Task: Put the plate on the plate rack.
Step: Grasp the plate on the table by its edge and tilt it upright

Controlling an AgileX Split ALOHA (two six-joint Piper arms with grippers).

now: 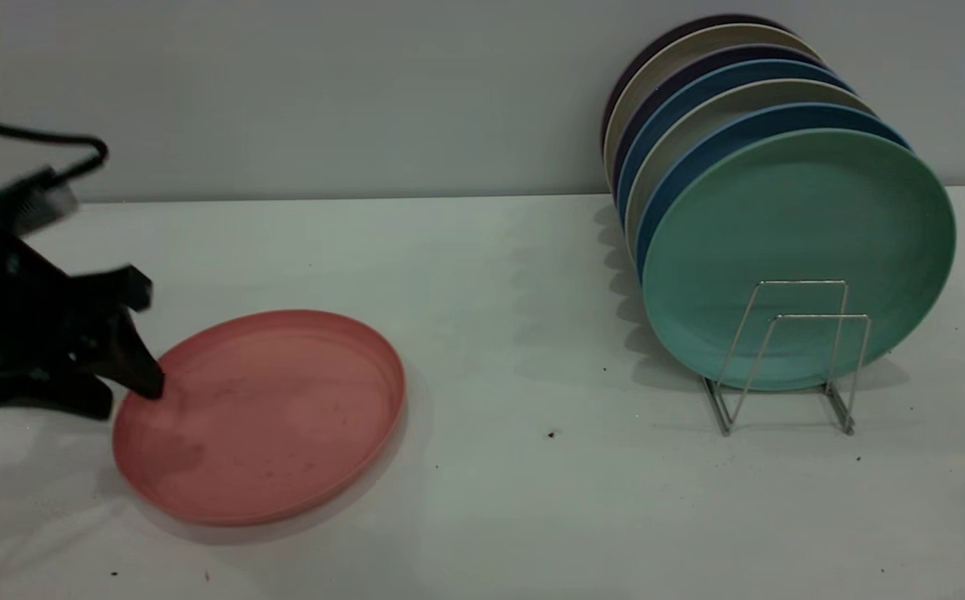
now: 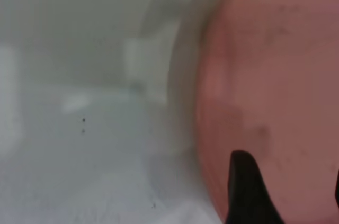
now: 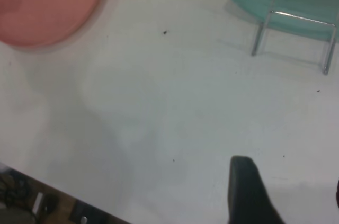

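My left gripper should back off and bring one finger outside the plate's rim [image 1: 115, 440] before it closes, because both of its fingers are over the salmon-pink plate's top side [image 2: 299, 179].
The salmon-pink plate [image 1: 262, 414] lies flat on the white table at the front left. My left gripper [image 1: 147, 337] is open at the plate's left edge, with one black fingertip [image 1: 149, 385] hovering just inside the rim. In the left wrist view the plate [image 2: 275, 75] fills the space between the spread fingers [image 2: 244, 192]. The wire plate rack [image 1: 822, 317] stands at the right, with its two front loops free. My right gripper [image 3: 288, 187] is open and empty above bare table; its view shows the plate [image 3: 47, 4] and the rack [image 3: 302, 17] farther off.
A teal-green plate [image 1: 799, 242] stands upright in the rack, with several blue, beige and dark plates [image 1: 699, 92] stacked behind it against the grey wall. The table's front edge [image 3: 79, 195] is close to the right gripper.
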